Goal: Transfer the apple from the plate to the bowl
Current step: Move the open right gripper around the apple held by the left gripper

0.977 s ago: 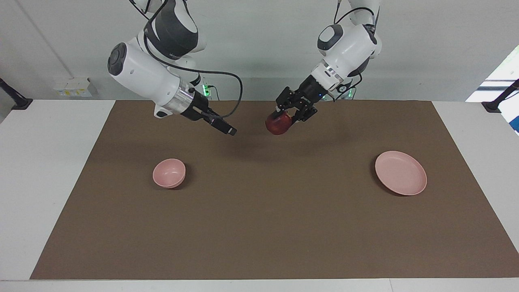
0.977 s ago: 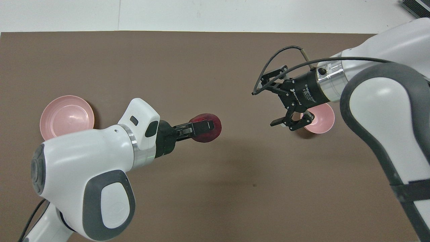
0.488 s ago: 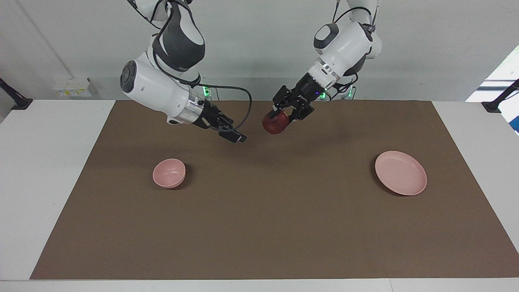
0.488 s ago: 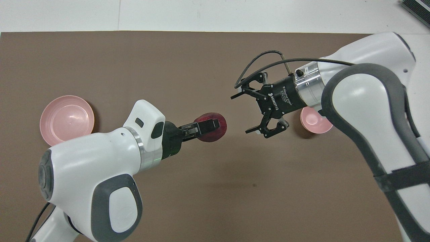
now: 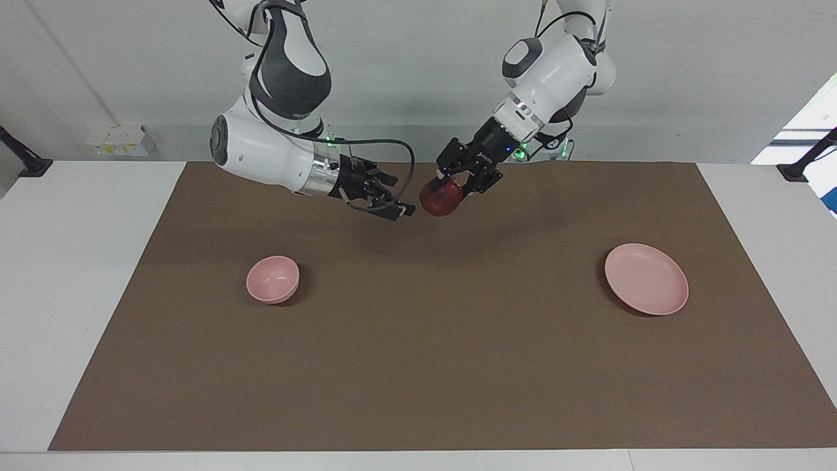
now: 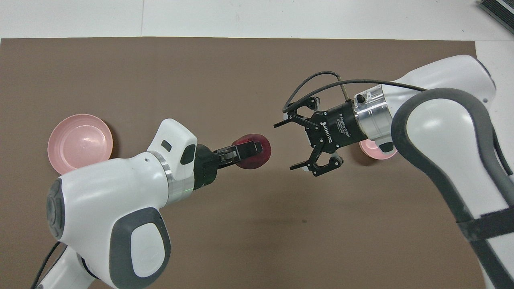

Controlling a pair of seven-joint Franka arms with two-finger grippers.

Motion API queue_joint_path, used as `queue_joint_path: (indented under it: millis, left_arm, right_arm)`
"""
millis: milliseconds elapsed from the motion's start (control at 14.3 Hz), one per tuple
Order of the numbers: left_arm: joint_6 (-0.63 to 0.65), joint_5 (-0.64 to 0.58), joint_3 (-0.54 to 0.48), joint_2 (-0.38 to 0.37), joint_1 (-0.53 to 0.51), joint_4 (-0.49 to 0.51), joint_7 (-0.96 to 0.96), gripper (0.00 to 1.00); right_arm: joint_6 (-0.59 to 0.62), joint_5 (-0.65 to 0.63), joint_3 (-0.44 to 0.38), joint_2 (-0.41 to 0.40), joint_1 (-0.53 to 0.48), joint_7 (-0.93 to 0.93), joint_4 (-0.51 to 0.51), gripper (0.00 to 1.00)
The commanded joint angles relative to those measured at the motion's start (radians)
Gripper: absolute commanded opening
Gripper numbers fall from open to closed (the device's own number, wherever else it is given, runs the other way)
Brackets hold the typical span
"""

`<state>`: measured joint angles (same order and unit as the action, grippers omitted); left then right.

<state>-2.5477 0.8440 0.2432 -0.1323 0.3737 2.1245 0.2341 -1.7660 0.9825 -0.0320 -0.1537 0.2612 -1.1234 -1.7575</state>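
My right gripper keeps moving toward the apple until its fingers are on either side of it and then close, because the apple's free side [image 6: 267, 147] faces its open fingers.
My left gripper [image 5: 448, 186] [image 6: 249, 149] is shut on the dark red apple [image 5: 439, 198] [image 6: 253, 154] and holds it in the air over the brown mat's middle. My right gripper [image 5: 399, 209] [image 6: 287, 146] is open, level with the apple, a small gap from it, its fingers pointing at it. The pale pink plate [image 5: 646, 279] [image 6: 80, 141] lies bare toward the left arm's end. The small pink bowl [image 5: 273, 279] stands toward the right arm's end; in the overhead view the bowl [image 6: 371, 148] is mostly hidden under the right wrist.
A brown mat [image 5: 418, 366] covers most of the white table [image 5: 72, 261]. The plate and the bowl stand far apart on it, with bare mat between them.
My right gripper has swung in toward the apple and turned level with it, its fingers open. My left gripper has moved the apple slightly toward the right arm.
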Motion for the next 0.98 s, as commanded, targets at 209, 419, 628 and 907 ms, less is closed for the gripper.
queue_joint_path:
  millis: [209, 419, 628, 907]
  left_arm:
    - [-0.019, 0.014, 0.007, 0.010, 0.016, -0.020, 0.013, 0.00]
    - [-0.016, 0.014, 0.008, 0.010, 0.016, -0.018, 0.013, 0.00]
    - [-0.009, 0.014, 0.011, 0.008, 0.016, -0.018, 0.027, 0.00]
    - [-0.002, 0.012, 0.013, 0.008, 0.016, -0.018, 0.037, 0.01]
  right_arm:
    - [-0.171, 0.096, 0.001, 0.103, 0.062, -0.001, -0.178, 1.00]
    - [-0.206, 0.114, 0.001, 0.100, 0.102, 0.007, -0.194, 1.00]
    - [-0.239, 0.114, 0.001, 0.100, 0.119, 0.004, -0.194, 1.00]
    - [-0.248, 0.114, 0.000, 0.100, 0.130, 0.004, -0.195, 1.00]
